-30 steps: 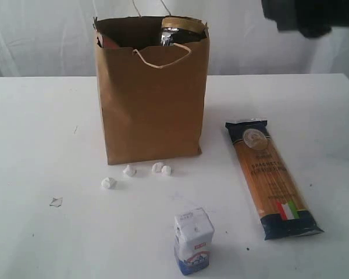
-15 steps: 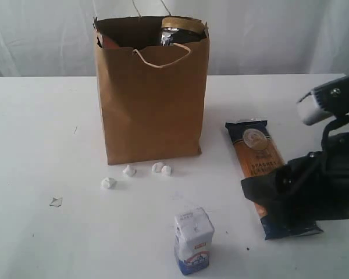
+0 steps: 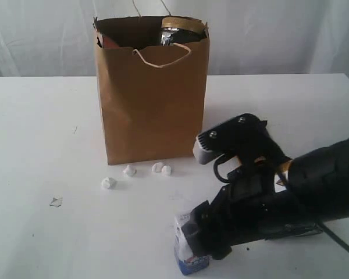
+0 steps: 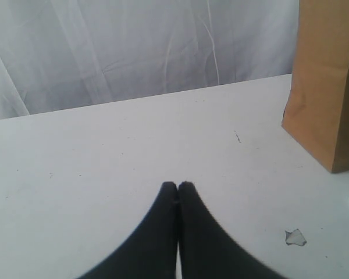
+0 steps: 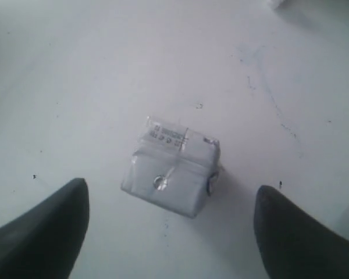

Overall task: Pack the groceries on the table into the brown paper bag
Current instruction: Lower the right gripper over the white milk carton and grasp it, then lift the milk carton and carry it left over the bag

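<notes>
The white-blue carton [image 5: 173, 167] is standing upright and is lined up with my right gripper's open fingers. I keep going down until they are on either side of its upper sides [image 3: 182, 228], and then close them.
The brown paper bag [image 3: 151, 93] stands upright at the back middle of the table [image 3: 41, 128]. A gold-lidded jar [image 3: 180, 24] shows inside its rim. The small white-blue carton [image 3: 191, 266] [image 5: 171, 168] stands near the front edge. My right gripper [image 3: 199, 239] [image 5: 171, 192] hovers open just above it, one finger on each side, not touching it. The right arm hides nearly all of the spaghetti packet. My left gripper [image 4: 178, 186] is shut and empty high over bare tabletop, with the bag [image 4: 328, 81] off to one side.
Four small white crumpled scraps [image 3: 129, 170] lie in front of the bag. A flat scrap [image 3: 56, 201] [image 4: 295, 236] lies further left. White curtains hang behind the table.
The right arm came down from the upper right, swept left across the spaghetti packet, and now sits over the carton with its jaws spread wider. The left gripper stayed shut.
</notes>
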Controlling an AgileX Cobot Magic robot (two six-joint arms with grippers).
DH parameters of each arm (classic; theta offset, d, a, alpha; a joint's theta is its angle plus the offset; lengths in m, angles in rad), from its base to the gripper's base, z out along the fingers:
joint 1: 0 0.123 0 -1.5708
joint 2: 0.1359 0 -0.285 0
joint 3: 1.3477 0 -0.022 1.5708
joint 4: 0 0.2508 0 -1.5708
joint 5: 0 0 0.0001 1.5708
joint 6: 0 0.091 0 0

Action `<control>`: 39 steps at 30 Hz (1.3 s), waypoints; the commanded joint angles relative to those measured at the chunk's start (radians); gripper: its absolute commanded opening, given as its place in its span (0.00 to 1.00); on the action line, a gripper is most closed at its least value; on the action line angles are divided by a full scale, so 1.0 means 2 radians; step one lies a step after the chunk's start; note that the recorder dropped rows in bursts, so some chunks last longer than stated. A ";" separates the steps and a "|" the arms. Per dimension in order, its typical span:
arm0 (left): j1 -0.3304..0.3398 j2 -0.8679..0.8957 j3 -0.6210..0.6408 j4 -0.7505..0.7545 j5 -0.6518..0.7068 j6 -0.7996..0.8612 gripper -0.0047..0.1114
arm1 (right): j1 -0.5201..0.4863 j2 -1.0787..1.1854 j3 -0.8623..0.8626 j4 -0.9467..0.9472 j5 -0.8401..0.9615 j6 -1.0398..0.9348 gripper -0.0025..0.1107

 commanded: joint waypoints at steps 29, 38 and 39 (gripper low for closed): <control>0.001 -0.001 0.002 -0.004 -0.005 -0.001 0.04 | 0.017 0.111 -0.023 0.014 -0.091 -0.029 0.02; 0.001 -0.001 0.002 -0.004 -0.005 -0.001 0.04 | 0.015 0.016 -0.023 0.007 -0.117 -0.029 0.02; 0.001 -0.001 0.002 -0.004 -0.005 -0.001 0.04 | 0.014 -0.001 -0.023 0.003 -0.124 -0.029 0.02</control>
